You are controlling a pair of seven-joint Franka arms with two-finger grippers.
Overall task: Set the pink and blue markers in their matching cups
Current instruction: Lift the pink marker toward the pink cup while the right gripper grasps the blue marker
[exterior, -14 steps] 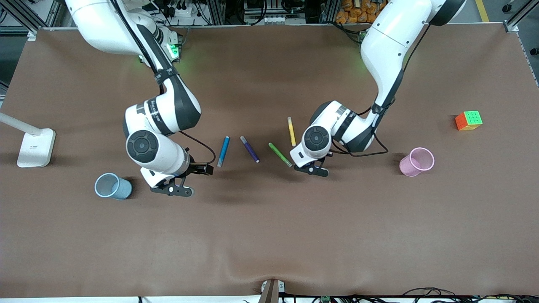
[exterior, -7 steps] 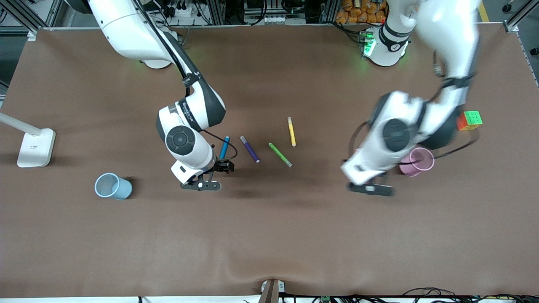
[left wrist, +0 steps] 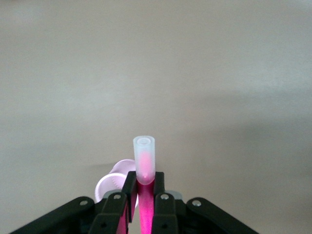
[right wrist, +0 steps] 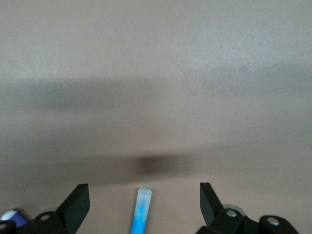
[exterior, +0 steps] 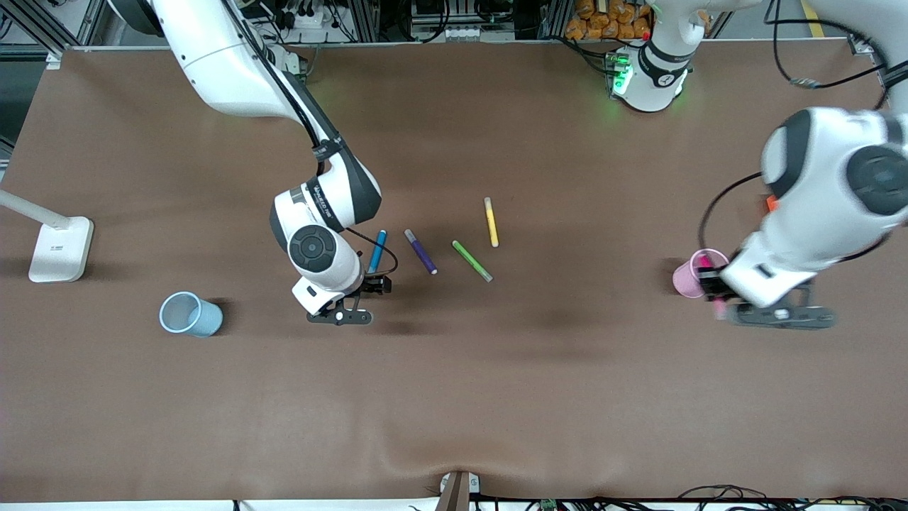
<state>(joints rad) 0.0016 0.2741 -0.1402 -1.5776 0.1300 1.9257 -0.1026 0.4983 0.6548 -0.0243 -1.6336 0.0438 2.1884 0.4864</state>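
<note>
The pink marker's pale end (exterior: 720, 308) is hanging next to the rim of the pale pink cup. My left gripper should move back and line up the marker above the cup's opening (exterior: 713, 259).
My left gripper (exterior: 711, 287) is shut on the pink marker (exterior: 718, 306), which it holds just beside the pale pink cup (exterior: 685, 278) at the left arm's end of the table. In the left wrist view the marker's pale end (left wrist: 145, 158) sticks out past the fingers, with the cup's rim (left wrist: 111, 181) next to them. The blue marker (exterior: 377, 251) lies flat on the table. My right gripper (exterior: 374, 282) hangs open low over its end nearer the camera, and that end (right wrist: 141, 207) lies between the spread fingers (right wrist: 77, 201). The light blue cup (exterior: 190, 314) stands toward the right arm's end.
Purple (exterior: 421, 251), green (exterior: 472, 260) and yellow (exterior: 491, 221) markers lie side by side in the middle of the table, next to the blue one. A white lamp base (exterior: 60, 248) stands at the right arm's end. An orange corner of a cube (exterior: 771, 204) shows past the left arm.
The left arm has swung from beside the green marker over to the pink cup. The right gripper has moved from near the blue cup to the blue marker.
</note>
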